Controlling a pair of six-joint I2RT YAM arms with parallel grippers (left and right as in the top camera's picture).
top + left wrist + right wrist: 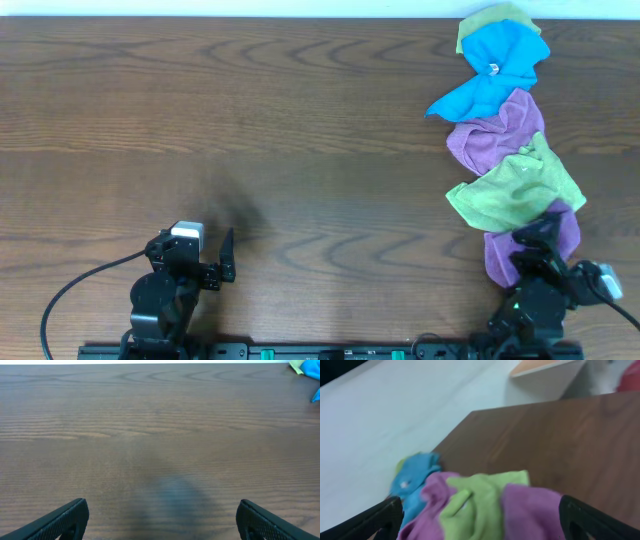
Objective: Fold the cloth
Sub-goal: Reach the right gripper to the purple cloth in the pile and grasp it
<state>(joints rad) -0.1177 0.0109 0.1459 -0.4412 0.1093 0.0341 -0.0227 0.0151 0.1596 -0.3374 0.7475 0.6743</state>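
My right gripper is coming down with open fingers toward the vivid purple cloth's near end (502,263), which lies clear of the lime-green cloth, and it should keep lowering them until they close on that end (532,514).
The cloth (497,258), vivid purple and crumpled, lies at the near end of a row of cloths on the right of the table. My right gripper (542,236) is open and hovers over its near right edge. In the right wrist view the cloth (535,512) fills the lower right between the wide-apart fingers of the right gripper (481,522), and nothing is gripped. My left gripper (205,260) is open at the near left, far from the cloth. In the left wrist view the left gripper (162,521) shows only bare wood between its fingers.
Further back in the row lie a lime-green cloth (515,185), a duller mauve cloth (495,132), a blue cloth (495,62) and another green one (498,20) at the table's far edge. The wooden table (250,130) stretches left of the row.
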